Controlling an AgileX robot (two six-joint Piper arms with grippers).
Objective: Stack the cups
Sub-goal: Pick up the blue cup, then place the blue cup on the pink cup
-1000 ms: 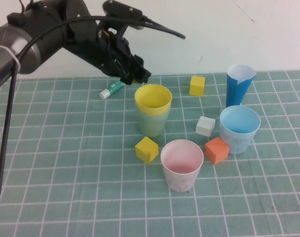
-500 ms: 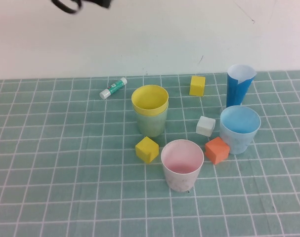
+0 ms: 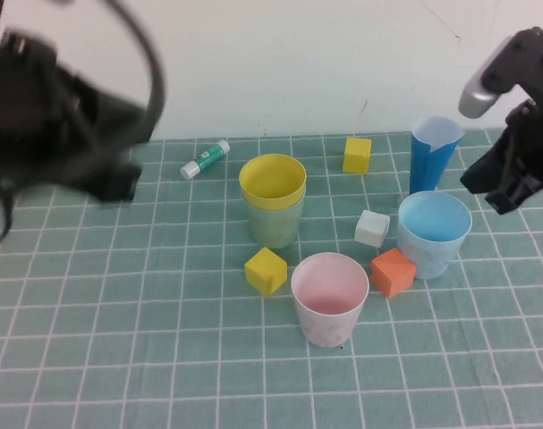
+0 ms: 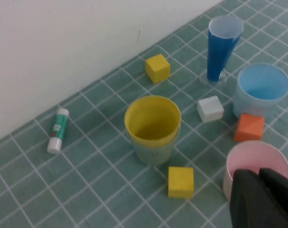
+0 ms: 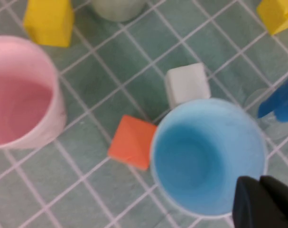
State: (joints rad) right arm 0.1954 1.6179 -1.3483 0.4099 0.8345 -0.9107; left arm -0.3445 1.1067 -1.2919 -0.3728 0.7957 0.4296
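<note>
The light blue cup (image 3: pixel 435 232) is standing far from the robot's left gripper, so the robot's right gripper should pick it up and nest it in the pale pink cup (image 3: pixel 330 290) first.
The yellow cup (image 3: pixel 273 180) sits nested in the pale green cup (image 3: pixel 275 228) at the table's middle; both also show in the left wrist view (image 4: pixel 152 118). The pale pink cup (image 3: pixel 329 295) stands in front of them, the light blue cup (image 3: pixel 434 231) to the right. My left gripper (image 3: pixel 119 183) hangs blurred at the far left, away from the cups; its fingers (image 4: pixel 248 194) are shut and empty. My right gripper (image 3: pixel 504 201) is shut and empty, just right of and above the light blue cup (image 5: pixel 205 152).
A tall dark-blue cone cup (image 3: pixel 432 152) stands behind the light blue cup. Yellow cubes (image 3: pixel 266 270) (image 3: pixel 357 154), a white cube (image 3: pixel 372 228) and an orange cube (image 3: pixel 393 272) lie among the cups. A glue stick (image 3: pixel 205 159) lies at the back left.
My left arm left the yellow cup nested in the green one, went mostly out of view, and now shows at the far left. My right arm has come in beside the light blue cup.
</note>
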